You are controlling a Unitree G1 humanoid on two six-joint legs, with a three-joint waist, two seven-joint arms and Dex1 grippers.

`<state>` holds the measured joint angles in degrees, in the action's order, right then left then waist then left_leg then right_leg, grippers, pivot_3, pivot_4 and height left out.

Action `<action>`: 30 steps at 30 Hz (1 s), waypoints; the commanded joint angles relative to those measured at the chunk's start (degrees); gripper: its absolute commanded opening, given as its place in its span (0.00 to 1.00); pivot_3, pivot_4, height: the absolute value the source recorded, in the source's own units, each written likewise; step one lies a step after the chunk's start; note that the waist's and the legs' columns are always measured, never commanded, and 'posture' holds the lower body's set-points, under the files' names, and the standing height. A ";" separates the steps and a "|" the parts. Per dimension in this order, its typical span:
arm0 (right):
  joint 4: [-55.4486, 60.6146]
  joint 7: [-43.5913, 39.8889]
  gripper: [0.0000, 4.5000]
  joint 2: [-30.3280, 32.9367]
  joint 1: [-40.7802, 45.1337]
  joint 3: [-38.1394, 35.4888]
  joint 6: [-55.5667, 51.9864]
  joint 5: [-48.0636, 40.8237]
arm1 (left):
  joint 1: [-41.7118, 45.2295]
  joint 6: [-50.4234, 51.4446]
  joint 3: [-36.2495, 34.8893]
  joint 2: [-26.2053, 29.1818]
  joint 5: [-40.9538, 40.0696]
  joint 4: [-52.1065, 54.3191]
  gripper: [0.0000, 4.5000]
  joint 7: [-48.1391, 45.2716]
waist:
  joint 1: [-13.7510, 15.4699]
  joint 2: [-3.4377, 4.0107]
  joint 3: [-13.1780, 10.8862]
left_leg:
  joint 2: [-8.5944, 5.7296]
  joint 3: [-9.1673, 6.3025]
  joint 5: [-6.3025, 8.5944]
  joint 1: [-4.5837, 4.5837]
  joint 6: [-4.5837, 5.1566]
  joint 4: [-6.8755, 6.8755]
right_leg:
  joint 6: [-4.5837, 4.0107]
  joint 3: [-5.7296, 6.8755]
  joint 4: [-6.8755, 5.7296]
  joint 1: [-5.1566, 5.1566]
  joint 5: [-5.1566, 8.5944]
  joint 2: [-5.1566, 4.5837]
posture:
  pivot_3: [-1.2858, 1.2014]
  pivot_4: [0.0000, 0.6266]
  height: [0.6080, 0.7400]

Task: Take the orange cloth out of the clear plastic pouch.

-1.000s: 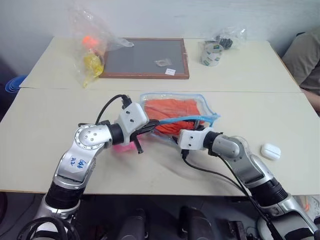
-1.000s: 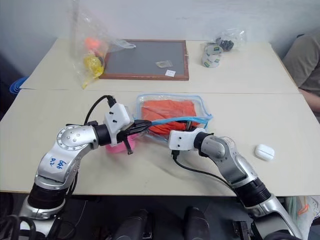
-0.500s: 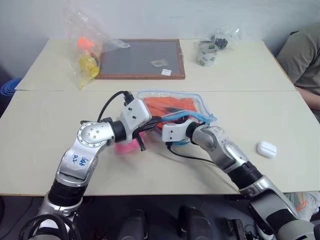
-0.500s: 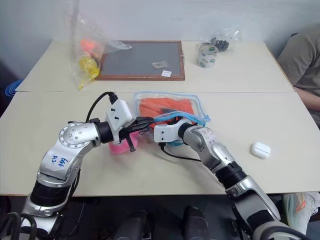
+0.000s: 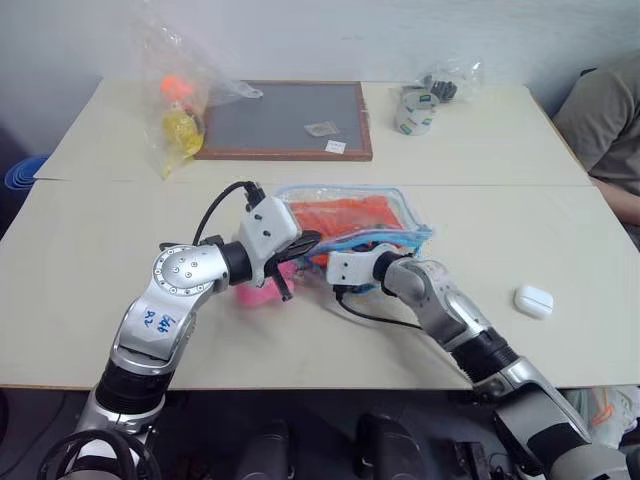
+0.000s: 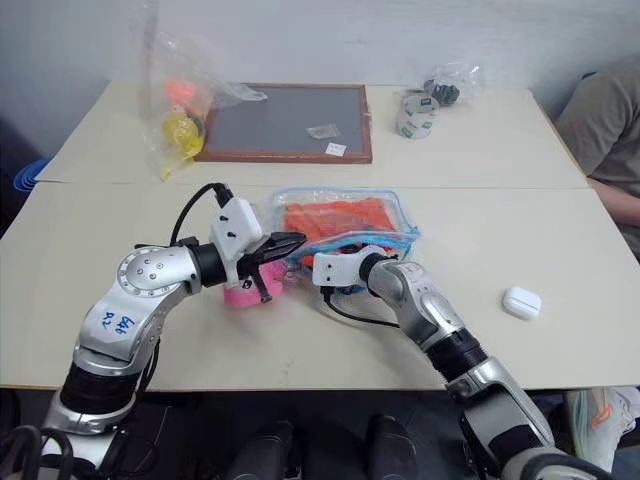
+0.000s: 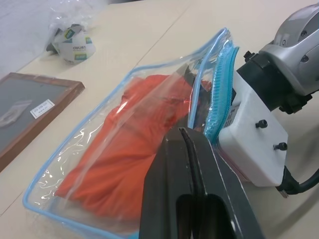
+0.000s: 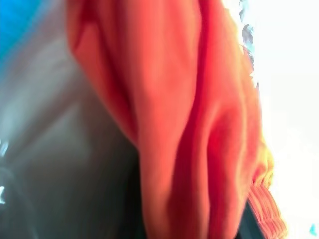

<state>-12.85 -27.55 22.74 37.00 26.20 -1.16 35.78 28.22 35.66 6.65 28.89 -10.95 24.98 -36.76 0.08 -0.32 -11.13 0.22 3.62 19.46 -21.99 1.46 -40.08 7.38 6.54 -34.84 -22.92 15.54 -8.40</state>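
The closed fingers of the robot's left gripper lie over the pouch's edge, so they should open and clamp that edge before the right gripper pulls the orange cloth out.
The clear plastic pouch with light-blue trim lies mid-table, its mouth toward me. Inside it sits the wrinkled orange cloth. My left gripper is shut on nothing, as the pouch's upper plastic edge has slipped out of it; its black fingertips are pressed together. My right gripper reaches into the mouth from the right, its fingers hidden among the plastic. In the right wrist view the orange cloth runs down between dark shapes at the base, so the grip appears shut on it. A pink plush lies under the left gripper.
At the back are a framed grey board, a thin bag of yellow and orange items and a tape roll. A white earbud case lies right of my right arm. A person sits at the far right.
My right gripper has pushed forward and left, deeper into the pouch mouth, and gone from open to shut. The left gripper has stayed in place but lost its hold on the pouch.
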 commanded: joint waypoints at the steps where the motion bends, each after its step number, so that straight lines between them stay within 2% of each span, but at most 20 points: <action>1: 1.26 -5.57 0.00 2.84 -3.83 -1.34 -2.51 -2.53 | -0.16 -0.66 -1.42 0.06 -0.50 1.75 0.00 0.89 | 0.00 0.00 0.00 | -0.01 0.00 0.00 0.00 0.00 0.00 | 0.00 0.00 0.02 0.00 0.00 0.00 | 0.52 0.24 1.00; 6: 10.69 -14.78 0.00 9.21 -6.85 -6.10 -1.49 -10.19 | -0.62 -1.39 -1.59 0.18 -0.50 0.96 0.00 1.25 | 0.15 0.00 0.00 | -0.02 -0.05 0.00 0.00 0.01 0.01 | 0.00 0.06 0.10 0.08 0.00 0.00 | 0.52 0.24 1.00; 10: 13.46 -16.90 0.00 11.96 -6.94 -7.10 -0.13 -11.86 | -0.57 -1.00 -0.84 -1.45 -3.04 2.47 0.00 0.10 | 0.04 0.00 0.00 | -0.01 -0.04 0.01 0.00 0.01 0.02 | 0.00 0.07 0.13 0.08 0.00 0.00 | 0.52 0.24 1.00; 13: 13.18 -16.28 0.00 11.28 -7.03 -5.61 0.28 -10.44 | -0.42 -0.15 -0.36 -2.00 -7.28 4.56 0.12 -3.19 | -0.09 0.00 -0.01 | 0.01 -0.04 0.01 -0.02 0.01 0.03 | 0.00 0.08 0.15 0.08 0.00 0.00 | 0.52 0.24 1.00; 18: 13.27 -15.53 0.00 9.99 -7.39 -5.37 -0.60 -9.99 | 0.46 -1.06 1.29 -0.20 -7.26 3.77 0.47 -5.58 | -0.16 0.01 -0.01 | 0.03 -0.04 0.00 -0.01 0.00 0.05 | 0.00 0.09 0.16 0.07 0.00 0.01 | 0.52 0.24 1.00; 22: 12.70 -14.82 0.00 9.29 -6.99 -5.52 -0.86 -9.53 | 3.03 -9.10 7.18 4.23 2.49 -3.57 0.74 -6.91 | -0.14 0.01 -0.01 | -0.04 0.00 0.00 0.02 0.00 0.07 | 0.00 0.07 0.16 0.07 0.00 0.03 | 0.52 0.24 1.00; 30: 13.11 -14.81 0.00 9.23 -7.43 -5.31 -0.62 -9.05 | 7.57 -16.98 10.28 -0.57 8.30 -13.48 0.74 -5.09 | -0.09 0.01 -0.01 | -0.14 0.00 0.01 -0.04 0.01 0.07 | 0.00 0.12 0.22 0.07 0.00 0.04 | 0.52 0.24 1.00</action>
<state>-0.55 -42.27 32.02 30.25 20.17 -1.72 26.05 35.41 20.69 16.62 28.77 -3.78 11.31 -42.10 -0.01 -0.31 -11.15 0.09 3.62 19.46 -22.03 1.47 -40.00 7.38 6.66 -34.62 -22.85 15.54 -8.36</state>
